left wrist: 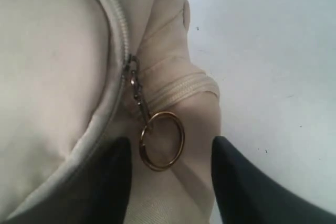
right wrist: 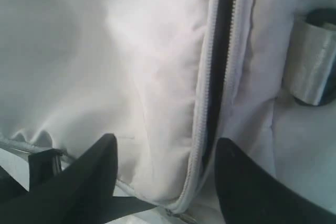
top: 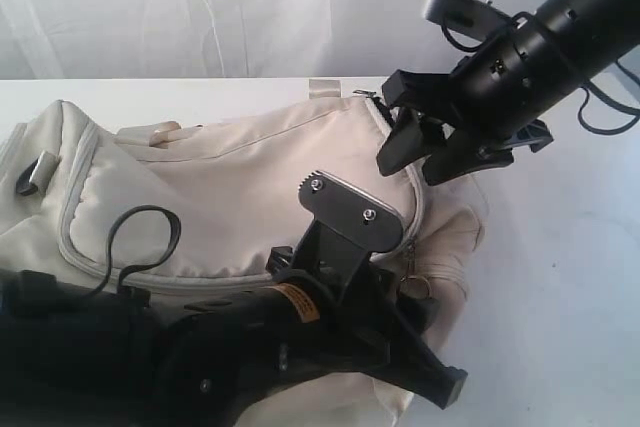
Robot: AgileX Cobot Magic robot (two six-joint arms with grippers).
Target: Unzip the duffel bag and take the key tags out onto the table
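Note:
I can see the zipper's edge (top: 415,189) loose between my open right fingers, so they should grip that zipper edge (right wrist: 194,163) still before my left gripper pulls the brass ring.
The cream duffel bag (top: 230,187) lies on the white table (top: 570,307). Its main zipper (right wrist: 218,77) is parted along a short stretch, with dark lining showing in the gap. My right gripper (top: 420,157) (right wrist: 165,148) hovers open over that zipper end and holds nothing. A brass ring pull (left wrist: 161,140) hangs on a short chain from a zipper at the bag's near end. Open as well, my left gripper (top: 425,352) (left wrist: 170,145) has a finger (left wrist: 113,177) on either side of the ring without touching it. The key tags are hidden.
A cream webbing strap through a black ring (right wrist: 310,61) sits beside the open zipper. A side pocket with a grey zipper (top: 70,217) lies on the bag's left part, and a black cable (top: 140,237) loops from my left arm. A strip of tape (top: 325,87) marks the table behind the bag.

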